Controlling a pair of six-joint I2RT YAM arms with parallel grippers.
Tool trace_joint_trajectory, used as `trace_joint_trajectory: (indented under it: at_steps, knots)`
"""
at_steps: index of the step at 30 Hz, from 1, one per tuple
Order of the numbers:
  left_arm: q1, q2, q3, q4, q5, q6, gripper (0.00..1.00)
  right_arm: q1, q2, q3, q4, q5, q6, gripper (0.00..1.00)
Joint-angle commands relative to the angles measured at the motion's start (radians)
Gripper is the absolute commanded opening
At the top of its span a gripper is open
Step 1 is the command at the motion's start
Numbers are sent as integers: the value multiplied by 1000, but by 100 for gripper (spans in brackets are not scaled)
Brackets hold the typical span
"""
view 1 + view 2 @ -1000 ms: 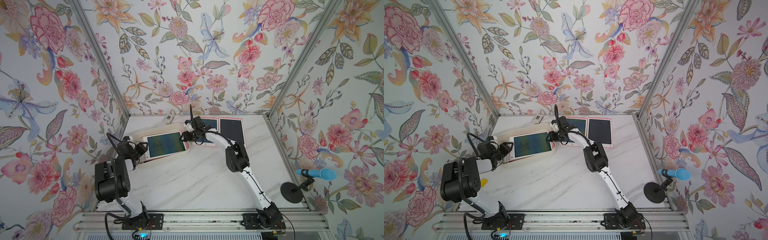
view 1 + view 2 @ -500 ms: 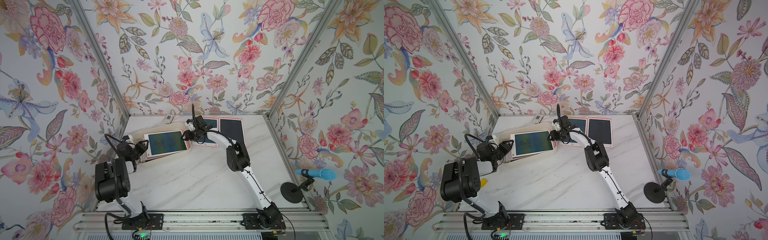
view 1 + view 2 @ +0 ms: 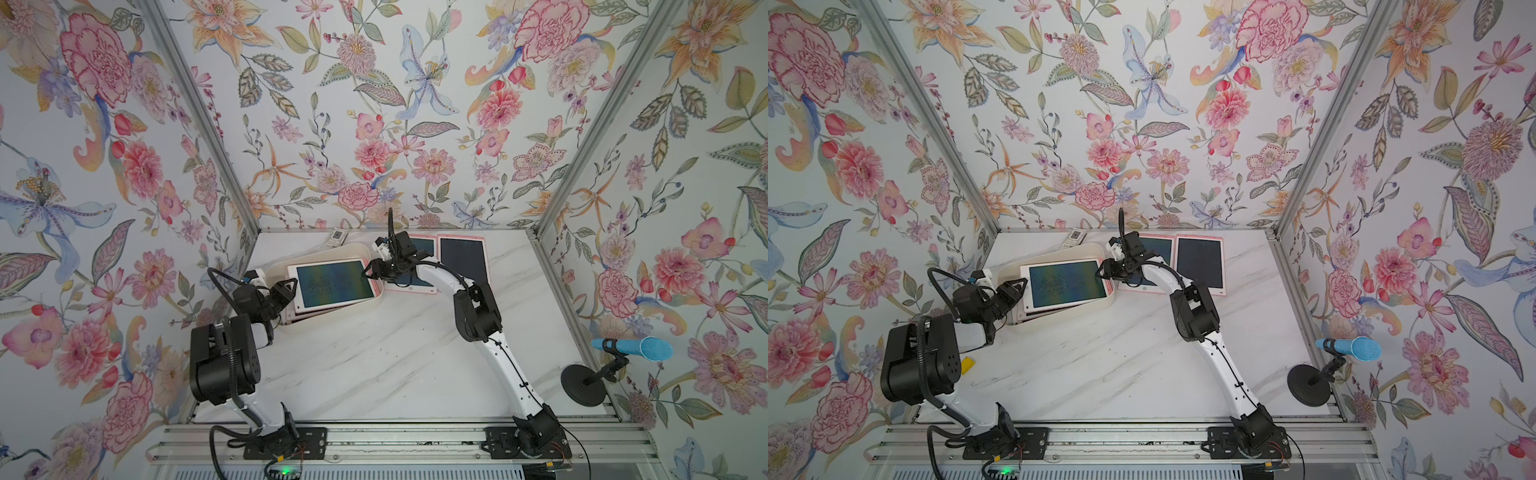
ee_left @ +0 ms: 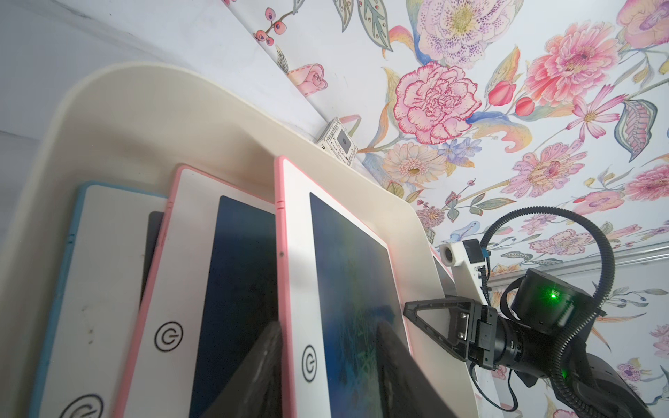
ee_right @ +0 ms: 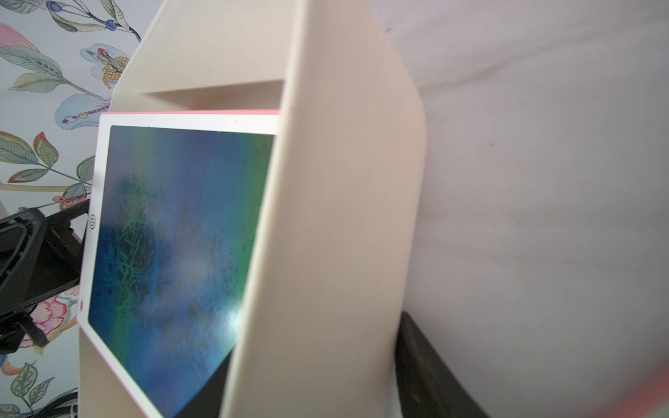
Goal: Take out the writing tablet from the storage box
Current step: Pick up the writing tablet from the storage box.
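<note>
The top tablet's far end (image 3: pixel 370 277) is behind the box's side in the robot's right gripper, so the robot's left gripper should draw the tablet (image 3: pixel 334 284) back and lift it clear.
The cream storage box (image 3: pixel 332 249) (image 3: pixel 1059 253) stands at the back left of the table. Its top writing tablet (image 3: pixel 334 282) (image 3: pixel 1067 284) has a pink frame and a blue-green screen, and lies tilted above the rim. My left gripper (image 3: pixel 291 290) (image 4: pixel 325 333) is shut on that tablet's (image 4: pixel 347 271) short end, one finger under it and one on the screen. My right gripper (image 3: pixel 368 272) (image 5: pixel 311 362) is shut on the box's right wall (image 5: pixel 344 181), one finger inside and one outside. Under the top tablet lie a second pink tablet (image 4: pixel 202 271) and a blue one (image 4: pixel 105 253).
Two more pink tablets (image 3: pixel 463 262) (image 3: pixel 415 284) lie flat on the marble table right of the box, one partly under my right arm. A small card with a dark square (image 3: pixel 337 237) sits by the back wall. A blue microphone on a stand (image 3: pixel 631 348) is at the right edge.
My left gripper has risen with the tablet's end and closed a little. The right gripper has shifted slightly with the box wall. The tablet's left end has risen, and the box has moved slightly to the right.
</note>
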Motion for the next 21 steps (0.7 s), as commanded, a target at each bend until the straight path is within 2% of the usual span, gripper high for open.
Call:
trace_joint_trajectory:
  at_steps: [1, 7, 13, 17, 21]
  knots:
    - [-54, 49, -35, 63, 268, -74, 43, 91, -14, -18, 153, -242, 25, 54]
    - [-54, 56, -43, 91, 263, -85, 43, 91, -35, -58, 220, -295, 61, 60]
    - [-53, 65, -46, 116, 260, -94, 42, 91, -57, -82, 235, -298, 60, 60]
    - [-52, 54, -43, 79, 245, -73, 34, 91, -69, -92, 217, -281, 36, 63]
    - [-46, 41, -42, 50, 234, -57, 21, 85, -107, -92, 128, -221, -53, 69]
